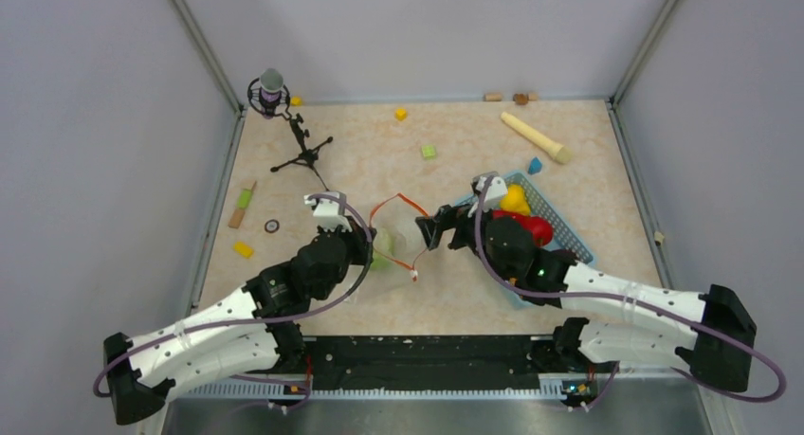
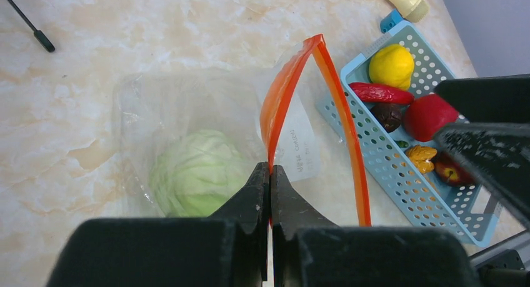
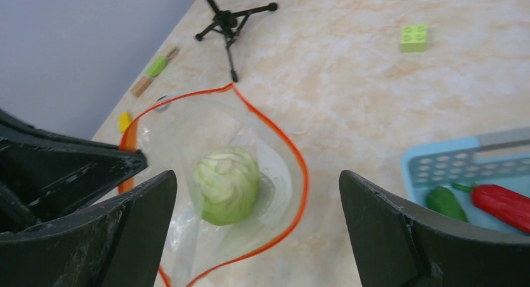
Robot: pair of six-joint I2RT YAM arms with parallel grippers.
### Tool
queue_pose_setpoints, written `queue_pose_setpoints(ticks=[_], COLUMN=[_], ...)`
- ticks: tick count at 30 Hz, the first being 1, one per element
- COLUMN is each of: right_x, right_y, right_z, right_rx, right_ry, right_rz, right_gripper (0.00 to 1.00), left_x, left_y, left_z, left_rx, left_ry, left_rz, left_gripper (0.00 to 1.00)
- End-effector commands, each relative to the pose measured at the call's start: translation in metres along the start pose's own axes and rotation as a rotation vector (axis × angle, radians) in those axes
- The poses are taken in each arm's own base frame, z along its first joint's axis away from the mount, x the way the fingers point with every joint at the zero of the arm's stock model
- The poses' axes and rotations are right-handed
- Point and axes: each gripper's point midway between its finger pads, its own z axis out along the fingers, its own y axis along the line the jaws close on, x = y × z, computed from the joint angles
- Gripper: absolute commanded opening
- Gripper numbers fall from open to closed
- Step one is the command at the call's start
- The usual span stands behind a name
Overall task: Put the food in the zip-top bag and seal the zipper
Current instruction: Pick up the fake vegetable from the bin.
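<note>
My right gripper is on its way to the red tomato in the basket [image 1: 539,230], and the green cabbage is inside the open bag [image 1: 382,248]. My right gripper keeps going and closes around the tomato.
The clear zip-top bag [image 1: 396,238] lies mid-table with its mouth held open. Its orange-red zipper [image 2: 289,90] loops upward. A green cabbage [image 2: 197,181] sits inside the bag and also shows in the right wrist view [image 3: 227,184]. My left gripper [image 2: 270,169] is shut on the zipper strip at the bag's near left edge. My right gripper [image 3: 256,177] is open and empty, hovering over the bag's mouth. The rest of the food lies in the basket: a yellow lemon [image 2: 391,65], a red chili [image 2: 381,93], a red tomato [image 2: 428,115] and a dark piece [image 2: 389,115].
The light-blue mesh basket [image 1: 569,234] sits right of the bag, under my right arm. A black tripod [image 1: 301,151] stands at the back left. A beige wooden stick [image 1: 536,136] and small yellow [image 1: 401,114], green [image 1: 429,152] and blue [image 1: 535,165] cubes lie at the back.
</note>
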Motion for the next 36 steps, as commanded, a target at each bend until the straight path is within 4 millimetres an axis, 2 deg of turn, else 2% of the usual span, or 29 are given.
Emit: queue_pose_setpoints(ticks=[1, 4, 7, 11, 17, 20, 26, 36], right_x=[-0.010, -0.007, 0.000, 0.007, 0.019, 0.030, 0.040, 0.063], right_y=[-0.068, -0.129, -0.172, -0.217, -0.264, -0.275, -0.280, -0.291], right_z=[-0.024, -0.045, -0.062, -0.084, -0.104, -0.101, -0.085, -0.078], right_rx=[0.337, 0.616, 0.780, 0.967, 1.148, 1.158, 1.103, 1.064], right_ry=[-0.050, -0.020, 0.025, 0.065, 0.117, 0.163, 0.190, 0.253], right_rz=[-0.014, 0.029, 0.067, 0.080, 0.082, 0.096, 0.110, 0.180], right_gripper=[0.99, 0.99, 0.99, 0.99, 0.99, 0.98, 0.97, 0.95], left_x=[-0.014, -0.015, -0.014, -0.013, -0.010, -0.011, -0.010, -0.009], left_y=[-0.006, -0.006, -0.005, -0.004, -0.004, -0.003, -0.004, -0.005], left_z=[0.000, 0.000, 0.001, 0.002, 0.005, 0.005, 0.005, 0.006], left_rx=[0.005, 0.002, -0.006, -0.012, -0.019, -0.026, -0.023, -0.014], left_ry=[-0.037, -0.037, -0.037, -0.033, -0.021, -0.023, -0.021, -0.013], left_rz=[-0.024, -0.023, -0.020, -0.012, 0.000, 0.002, 0.004, 0.007], left_gripper=[0.00, 0.00, 0.00, 0.00, 0.00, 0.00, 0.00, 0.00])
